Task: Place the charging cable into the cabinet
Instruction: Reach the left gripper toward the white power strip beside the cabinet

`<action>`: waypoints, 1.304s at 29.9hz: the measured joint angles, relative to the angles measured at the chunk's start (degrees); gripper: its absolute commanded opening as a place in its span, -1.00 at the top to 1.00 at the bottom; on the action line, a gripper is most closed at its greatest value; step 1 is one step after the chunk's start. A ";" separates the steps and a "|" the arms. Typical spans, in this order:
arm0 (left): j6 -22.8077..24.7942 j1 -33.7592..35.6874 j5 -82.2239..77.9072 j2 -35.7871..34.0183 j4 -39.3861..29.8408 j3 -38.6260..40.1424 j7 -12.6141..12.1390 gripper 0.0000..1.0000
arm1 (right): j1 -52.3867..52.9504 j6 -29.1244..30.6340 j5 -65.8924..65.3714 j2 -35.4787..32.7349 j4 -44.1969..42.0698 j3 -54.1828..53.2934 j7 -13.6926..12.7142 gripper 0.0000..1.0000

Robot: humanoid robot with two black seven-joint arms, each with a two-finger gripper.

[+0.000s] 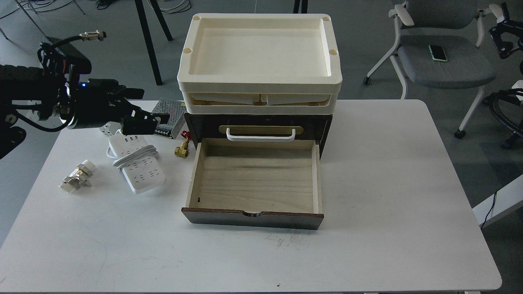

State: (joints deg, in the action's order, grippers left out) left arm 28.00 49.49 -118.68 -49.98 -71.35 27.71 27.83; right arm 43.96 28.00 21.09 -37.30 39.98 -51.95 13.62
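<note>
I expect the charging cable (pixel 143 174) to hold together as one bundle when I carry it to the drawer, since the cord (pixel 135 156) is wrapped around the strip's middle.
The charging cable (pixel 137 163), a flat white power strip with its cord bundled round the middle, lies on the white table left of the cabinet. The dark brown cabinet (pixel 322 124) stands at the back centre, with cream trays (pixel 259 87) stacked on it. Its light wood drawer (pixel 255 179) is pulled out and empty, below a white handle (pixel 260 134). My left gripper (pixel 151 107) reaches in from the left, open and empty, above the table just behind the strip's far end. Only a dark part of my right arm (pixel 502 34) shows at the right edge.
A perforated metal power supply box (pixel 173 109) sits behind the gripper, and the small circuit breaker (pixel 107 130) is mostly hidden by it. A brass valve (pixel 182 149) lies by the drawer's left corner, another fitting (pixel 77 177) at the left. A chair (pixel 445 61) stands beyond the table.
</note>
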 measured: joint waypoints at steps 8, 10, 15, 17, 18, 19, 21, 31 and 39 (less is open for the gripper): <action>-0.01 0.43 -1.35 9.27 15.41 -8.35 0.18 -0.90 | -1.17 0.00 0.00 -0.04 0.00 0.02 0.00 -1.00; -0.01 0.79 -1.36 11.19 18.80 -10.30 0.18 -0.86 | -1.23 0.00 0.00 -0.02 0.02 0.06 0.00 -1.00; -0.01 1.97 -1.35 13.26 24.81 -14.68 0.19 -0.86 | -1.84 0.00 0.00 0.04 0.09 0.07 0.00 -1.00; -0.02 2.20 -1.27 13.44 26.47 -15.39 0.20 -0.86 | -1.98 0.00 0.00 0.04 0.10 0.04 0.00 -1.00; -0.02 2.27 -1.22 13.50 27.37 -15.54 0.20 -0.86 | -2.10 0.00 0.00 0.04 0.10 0.03 0.00 -1.00; -0.02 2.29 -1.18 13.66 28.24 -15.64 0.19 -0.86 | -2.25 0.00 0.00 0.05 0.10 0.02 0.00 -1.00; -0.02 2.29 -1.06 14.33 29.87 -15.73 0.18 -0.86 | -2.47 0.00 0.01 0.18 0.10 0.02 0.00 -1.00; 0.00 2.86 0.48 16.32 33.30 -15.71 0.16 -0.83 | -3.33 0.00 0.01 0.33 0.10 0.01 0.07 -1.00; 0.00 5.00 0.50 16.33 32.24 -15.57 0.17 -0.81 | -4.25 0.00 0.05 0.13 0.10 -0.03 0.13 -1.00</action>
State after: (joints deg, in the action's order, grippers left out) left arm 28.01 54.49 -118.18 -33.66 -39.11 12.14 28.00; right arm 39.71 28.00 21.14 -37.17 40.08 -51.98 13.75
